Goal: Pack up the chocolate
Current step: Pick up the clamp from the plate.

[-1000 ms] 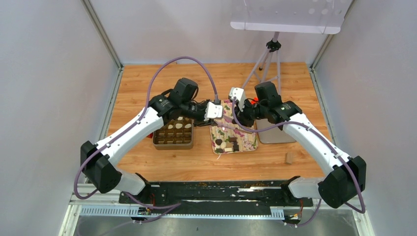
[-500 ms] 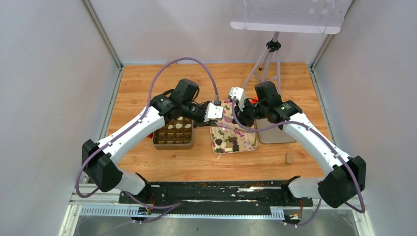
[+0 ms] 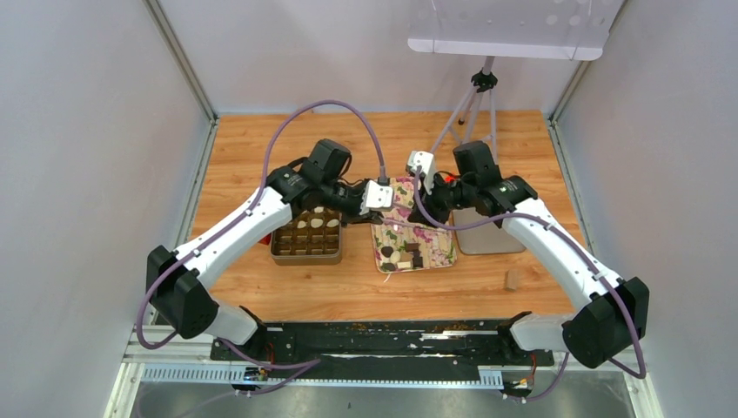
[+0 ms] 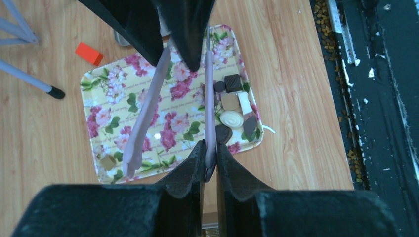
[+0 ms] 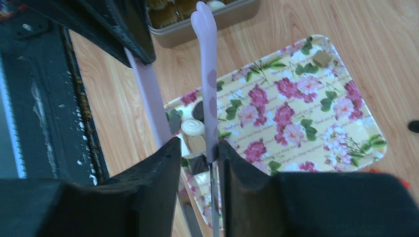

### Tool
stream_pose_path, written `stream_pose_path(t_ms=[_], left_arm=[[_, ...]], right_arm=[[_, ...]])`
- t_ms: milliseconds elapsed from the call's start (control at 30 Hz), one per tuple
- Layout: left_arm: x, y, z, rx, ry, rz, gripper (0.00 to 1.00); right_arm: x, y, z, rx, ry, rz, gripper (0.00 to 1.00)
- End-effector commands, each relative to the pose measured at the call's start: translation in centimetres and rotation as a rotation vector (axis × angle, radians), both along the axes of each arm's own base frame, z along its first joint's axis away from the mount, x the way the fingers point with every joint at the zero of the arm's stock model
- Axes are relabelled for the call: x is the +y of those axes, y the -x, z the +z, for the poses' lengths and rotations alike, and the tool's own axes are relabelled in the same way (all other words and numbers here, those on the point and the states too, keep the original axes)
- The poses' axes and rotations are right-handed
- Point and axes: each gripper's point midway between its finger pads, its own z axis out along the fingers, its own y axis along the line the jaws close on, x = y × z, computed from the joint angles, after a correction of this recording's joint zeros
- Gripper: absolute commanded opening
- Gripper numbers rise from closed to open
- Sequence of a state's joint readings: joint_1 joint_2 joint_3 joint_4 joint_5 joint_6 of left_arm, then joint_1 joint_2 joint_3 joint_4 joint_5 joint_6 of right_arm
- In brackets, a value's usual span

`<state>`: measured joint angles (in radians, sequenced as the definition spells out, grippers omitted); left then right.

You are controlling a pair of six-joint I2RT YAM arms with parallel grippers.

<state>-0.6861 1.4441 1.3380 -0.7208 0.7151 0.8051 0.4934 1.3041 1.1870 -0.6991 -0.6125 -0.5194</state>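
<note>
The tong arm in my left gripper runs outside my right gripper's finger. Next, my right gripper opens and closes around both tong arms before it picks up chocolate.
The chocolate lies as several small dark, cream and tan pieces at one end of a floral tray; one tan piece sits alone at another corner. More pieces fill a gridded metal box left of the tray. Lilac tongs hang above the tray between both arms. My left gripper is shut on the tip of one tong arm. My right gripper is open at the handle end. One tong arm rests against one of its fingers, with a gap to the other.
A small red block lies on the wood beyond the tray. A tan block stands near the front right. A tripod rises behind the tray, with a grey plate right of the tray.
My left jaws have closed onto the tong arm. My right jaws have parted from shut. Both arms have barely shifted.
</note>
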Motion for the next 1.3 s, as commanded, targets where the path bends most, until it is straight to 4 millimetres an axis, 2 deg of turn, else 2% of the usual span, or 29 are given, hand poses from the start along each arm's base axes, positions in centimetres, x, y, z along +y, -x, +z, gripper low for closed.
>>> stream_pose_path(t_ms=[0,67,167,267,333,367,533,767,1000,1100,1267], left_arm=[[0.0,-0.8,2.7,0.070,0.169,0.024,0.00],[0.4,-0.6,3.8,0.142,0.281,0.016,0.00],[1.0,0.0,4.6,0.179,0.367,-0.008,0.00],[1.0,0.4,4.8,0.201,0.396,-0.019,0.00],[0.9,0.3,5.2,0.226,0.418,-0.019,0.00],[0.8,0.2,5.4,0.244,0.430,-0.016,0.00],[0.4,0.5,7.7,0.294,0.495,-0.055,0.00],[0.6,0.5,8.0,0.321,0.491,-0.079,0.00],[0.8,0.0,7.7,0.353,0.497,-0.055,0.00],[0.8,-0.1,7.5,0.359,0.497,-0.053,0.00],[0.8,-0.4,6.7,0.385,0.485,-0.032,0.00]], right_arm=[[1.0,1.5,6.4,0.009,-0.232,0.078,0.44],[0.9,2.2,8.0,0.035,-0.308,0.092,0.64],[1.1,2.6,8.3,0.025,-0.340,0.111,0.88],[1.1,2.1,7.9,-0.035,-0.318,0.151,0.89],[1.3,1.9,7.5,-0.058,-0.298,0.188,1.00],[1.3,1.6,7.3,-0.069,-0.294,0.196,1.00],[1.8,0.2,7.1,-0.163,-0.287,0.236,1.00],[2.4,-0.4,7.4,-0.154,-0.297,0.267,0.95],[2.4,0.6,6.8,-0.092,-0.297,0.279,0.74],[2.2,0.8,6.2,-0.088,-0.284,0.282,0.69],[2.0,0.9,6.1,-0.095,-0.274,0.276,0.52]])
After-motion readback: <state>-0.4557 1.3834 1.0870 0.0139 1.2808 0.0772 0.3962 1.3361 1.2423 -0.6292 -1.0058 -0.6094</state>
